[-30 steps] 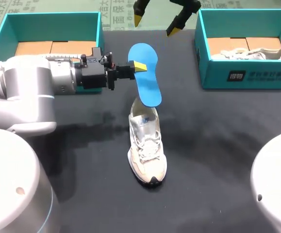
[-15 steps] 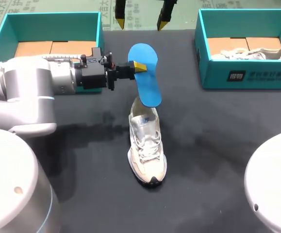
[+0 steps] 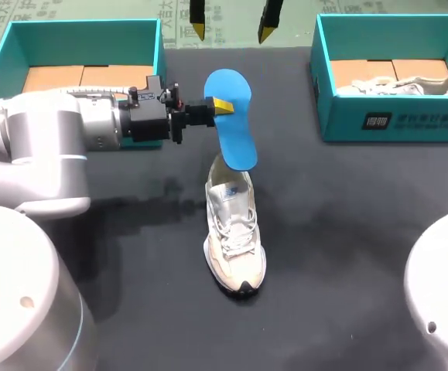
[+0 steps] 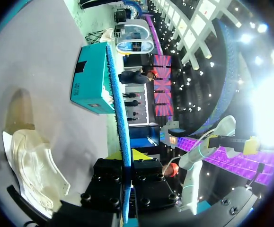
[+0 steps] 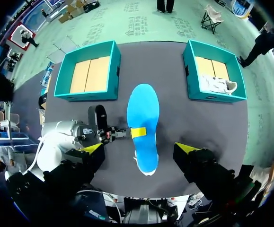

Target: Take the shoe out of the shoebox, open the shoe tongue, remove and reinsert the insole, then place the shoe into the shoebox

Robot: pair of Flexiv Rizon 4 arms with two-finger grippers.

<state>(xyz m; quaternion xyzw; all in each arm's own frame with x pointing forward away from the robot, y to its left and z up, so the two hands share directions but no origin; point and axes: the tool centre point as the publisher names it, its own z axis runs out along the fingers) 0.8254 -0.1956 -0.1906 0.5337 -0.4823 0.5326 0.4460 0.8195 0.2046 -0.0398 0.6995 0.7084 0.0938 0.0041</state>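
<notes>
The blue insole (image 3: 236, 127) keeps flat while pinched (image 3: 223, 107) by one edge, so it will go in almost straight when I push it into the white sneaker.
My left gripper (image 3: 222, 105) is shut on the edge of a blue insole (image 3: 231, 124), holding it in the air above the heel of a white sneaker (image 3: 234, 232). The sneaker stands on the dark table, toe towards the front. In the left wrist view the insole (image 4: 119, 109) shows edge-on between the yellow tips of the left gripper (image 4: 128, 156), with the sneaker (image 4: 32, 165) below. My right gripper (image 3: 233, 25) hangs open high over the far end of the insole. From above, the right wrist view shows its wide-spread fingers (image 5: 92, 148) on either side of the insole (image 5: 144, 123).
An empty teal shoebox (image 3: 76, 23) stands at the back left, behind my left arm. A second teal shoebox (image 3: 409, 124) at the back right holds another white sneaker (image 3: 409, 83). Both boxes (image 5: 87, 71) (image 5: 212, 71) show in the right wrist view.
My right gripper has swung left from the back right and now sits level above the insole. The left arm, insole and sneaker have not moved.
</notes>
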